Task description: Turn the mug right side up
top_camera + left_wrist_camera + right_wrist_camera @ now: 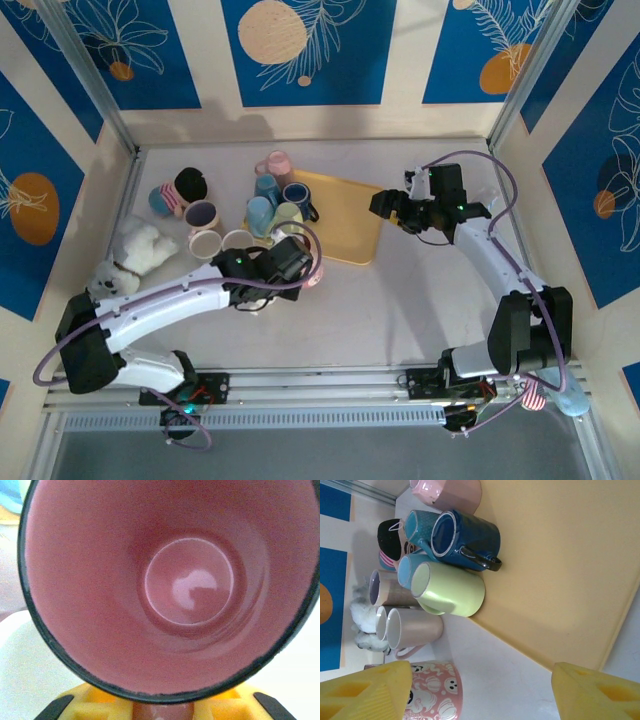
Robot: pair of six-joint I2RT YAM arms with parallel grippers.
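Observation:
The pink mug's opening (pixel 190 582) faces up, so the robot's left gripper should keep moving the pink mug to clear space off the yellow tray (pixel 285 312) until the mug's bottom sits flat.
A pink mug (pixel 313 268) with white ghost and pumpkin prints is held up in the air near the front edge of the yellow tray (pixel 345 225). My left gripper (pixel 300 263) is shut on it. In the left wrist view the mug's pink inside (pixel 170 580) and dark rim face the camera, and its handle sits between the yellow fingers (pixel 80 706) of the left gripper (pixel 162 711). My right gripper (pixel 385 205) hovers open over the tray's right side. Its yellow fingers (pixel 365 692) frame the patterned mug (pixel 435 692) from afar, and nothing is between them (pixel 481 672).
Several other mugs (pixel 270 205) crowd the tray's left edge and the table beside it, among them a green one (pixel 450 590) and a dark blue one (pixel 465 537). A white plush toy (pixel 135 255) and a striped sock-like thing (pixel 178 193) lie at the left.

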